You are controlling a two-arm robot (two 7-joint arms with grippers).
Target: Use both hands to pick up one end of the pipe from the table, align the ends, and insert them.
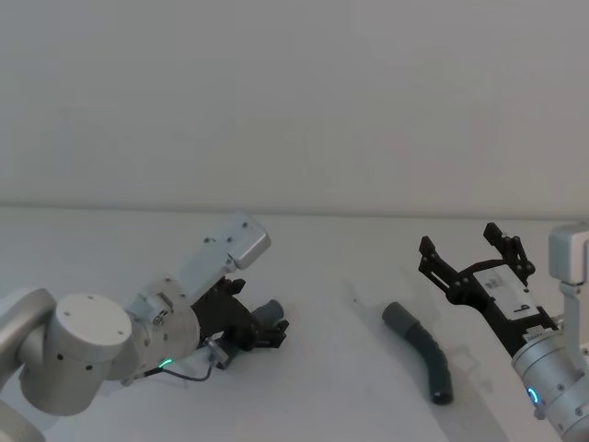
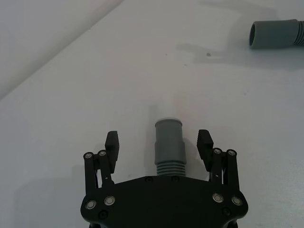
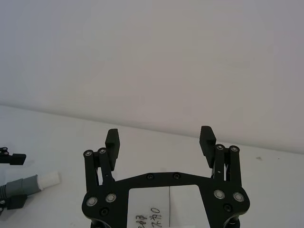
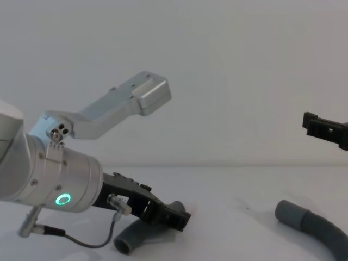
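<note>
The short pipe lies straight [image 4: 144,231] from one cuff to the other, so I expect its loose end [image 4: 124,245] to stay in line when I pick it up by the grey cuff.
The short pipe [image 4: 142,234] lies on the white table [image 1: 340,396] at the left. Its grey cuff [image 2: 168,142] sits between the fingers of my left gripper [image 2: 158,136], which is open, with a gap on each side. In the head view the left gripper [image 1: 274,330] is low on the table around that cuff [image 1: 272,308]. The cuff's white tip [image 3: 49,179] points toward the longer pipe [image 1: 421,347], which lies curved on the table at the right. My right gripper [image 1: 460,241] hangs open and empty above and to the right of the longer pipe, well off the table.
The longer pipe's open cuff [image 2: 271,34] faces the left gripper across a bare stretch of table. A plain pale wall stands behind the table's far edge. The left arm's silver wrist [image 4: 60,179] with its green ring light and thin cable lies low at the left.
</note>
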